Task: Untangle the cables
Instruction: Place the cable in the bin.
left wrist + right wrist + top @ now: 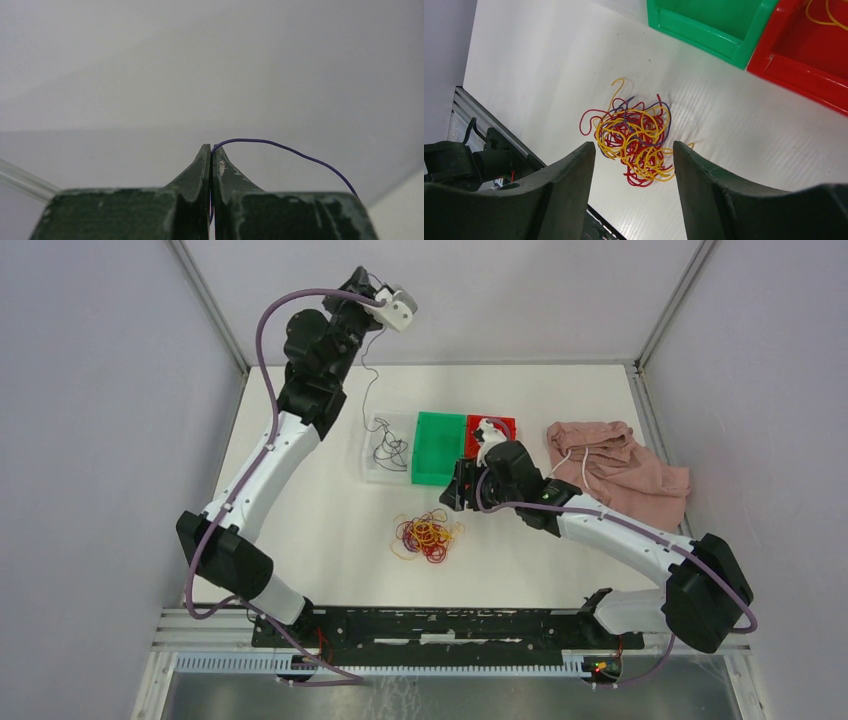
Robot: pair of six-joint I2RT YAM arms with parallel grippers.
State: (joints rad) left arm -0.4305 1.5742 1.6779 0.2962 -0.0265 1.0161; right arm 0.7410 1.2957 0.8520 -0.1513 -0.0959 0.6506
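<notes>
The purple cable (376,374) is hanging from my raised left gripper into the clear bin (388,448), free of the tangle. Next, I lower my left gripper and put the cable down there.
A tangle of yellow, red and purple cables (428,535) lies on the white table in front of the bins; it also shows in the right wrist view (634,135). My right gripper (462,487) is open and empty, held above the table just right of the tangle, which shows between its jaws (634,144). My left gripper (380,298) is raised high at the back and is shut (211,150) on one thin purple cable (280,146). That cable (364,370) hangs down to the clear bin.
Three bins stand in a row at mid-table: a clear bin (372,472) holding dark cables (390,450), a green bin (435,447), and a red bin (503,422) holding a yellow cable (824,15). A pink cloth (620,465) with a white drawstring lies at the right.
</notes>
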